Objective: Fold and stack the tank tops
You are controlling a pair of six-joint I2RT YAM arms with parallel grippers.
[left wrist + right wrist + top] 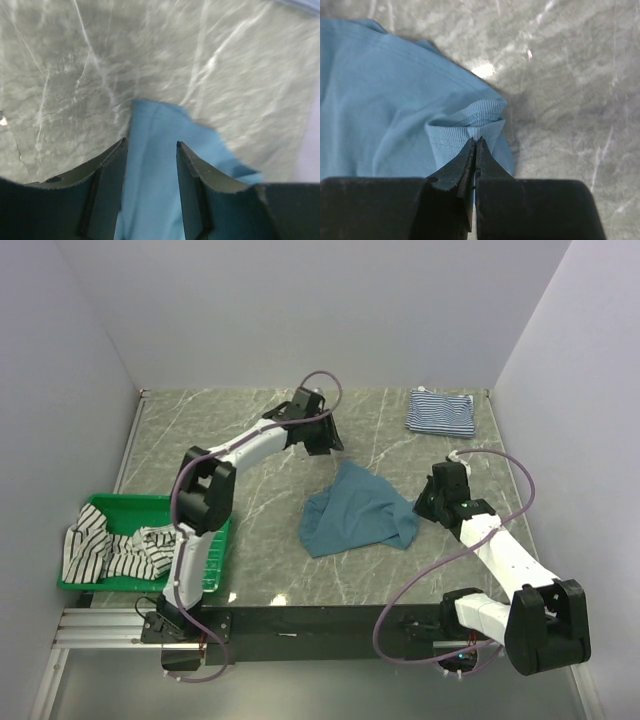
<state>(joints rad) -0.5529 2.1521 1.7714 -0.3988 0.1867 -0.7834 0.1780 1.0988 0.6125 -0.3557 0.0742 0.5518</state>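
The teal-blue tank top (352,514) will unfold from its hem when I lift it, with its straps farthest away, because a straight edge (386,481) runs between my grippers.
The plain teal-blue tank top (355,510) lies crumpled at mid-table. My right gripper (420,508) is shut on a ribbed edge (465,120) at its right side; in the right wrist view the jaws (476,141) are pressed together on that fold. My left gripper (325,438) is open just above the top's far corner, and the teal cloth (165,125) shows between its spread fingers (150,143) without being gripped. The fine navy-and-white striped tank top (441,412) lies folded at the back right. The black-and-white striped tank top (105,550) is heaped in the basket.
A green plastic basket (150,503) stands at the left edge of the marbled table (250,420). Walls close the table at the back and on both sides. A black rail (300,620) with the arm bases runs along the near edge.
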